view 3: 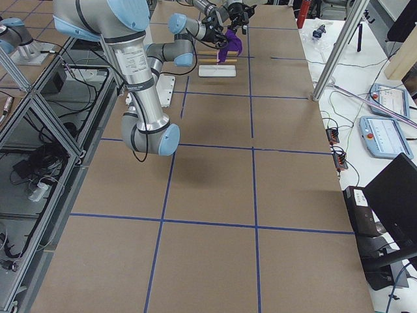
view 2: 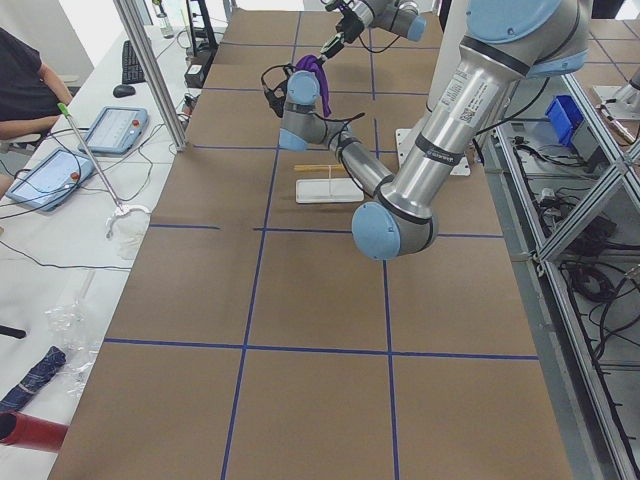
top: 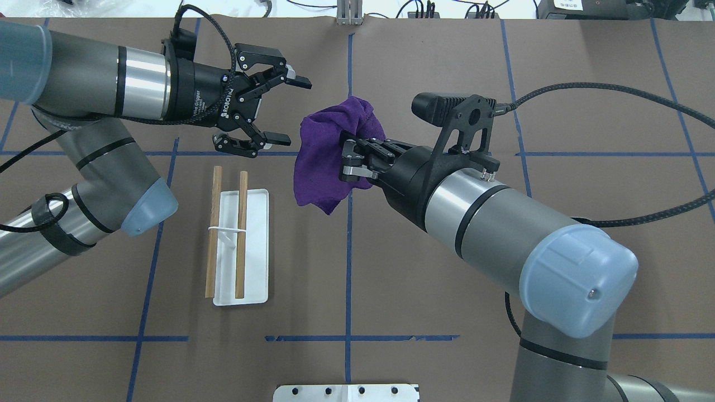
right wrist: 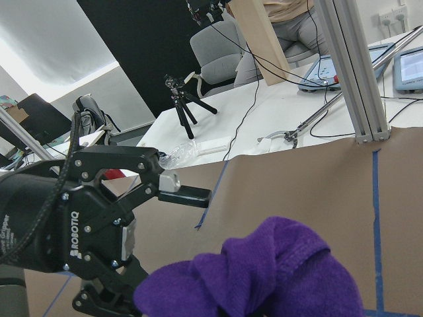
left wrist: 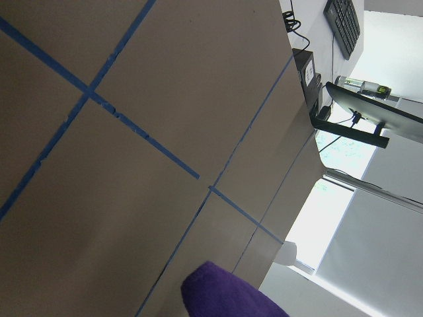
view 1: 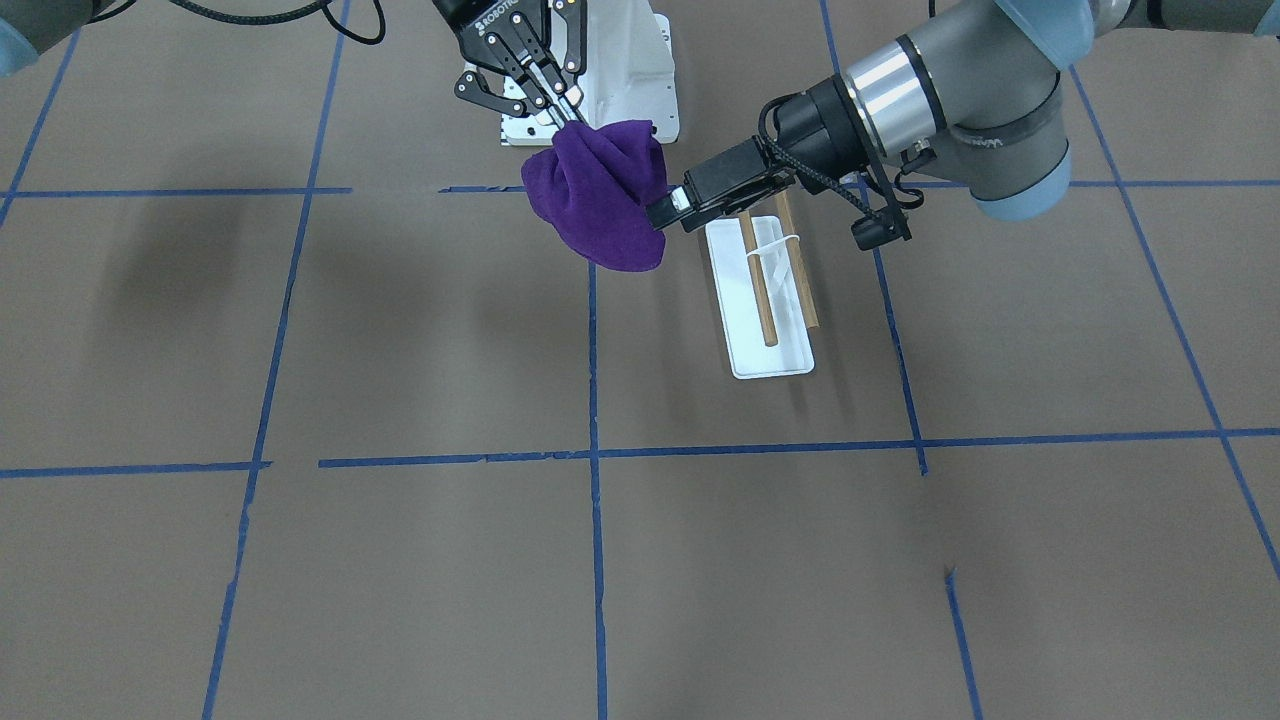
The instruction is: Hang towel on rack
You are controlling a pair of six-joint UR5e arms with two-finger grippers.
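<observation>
I expect the purple towel [view 1: 600, 202] to hang crumpled across both dowels when I lower it, because the brown dowels [view 1: 759, 286] stand close together and the towel hangs bunched up.
The purple towel [top: 321, 153] hangs bunched above the table, held by my right gripper [top: 349, 159], which is shut on its right side. In the front view the right gripper [view 1: 565, 112] pinches the towel [view 1: 600, 195] from above. My left gripper [top: 290, 110] is open and empty just left of the towel, its fingertips close to the cloth; the right wrist view shows it [right wrist: 145, 254] open beside the towel [right wrist: 264, 281]. The rack [top: 241, 234], two brown dowels over a white base [top: 258, 251], stands on the table below the left gripper. It also shows in the front view [view 1: 757, 285].
A large white metal pedestal [view 1: 630, 60] stands at the robot's base, its edge also showing in the overhead view [top: 346, 392]. Brown table [top: 447, 67] with blue tape lines. The left arm's elbow [top: 145, 206] hangs just left of the rack.
</observation>
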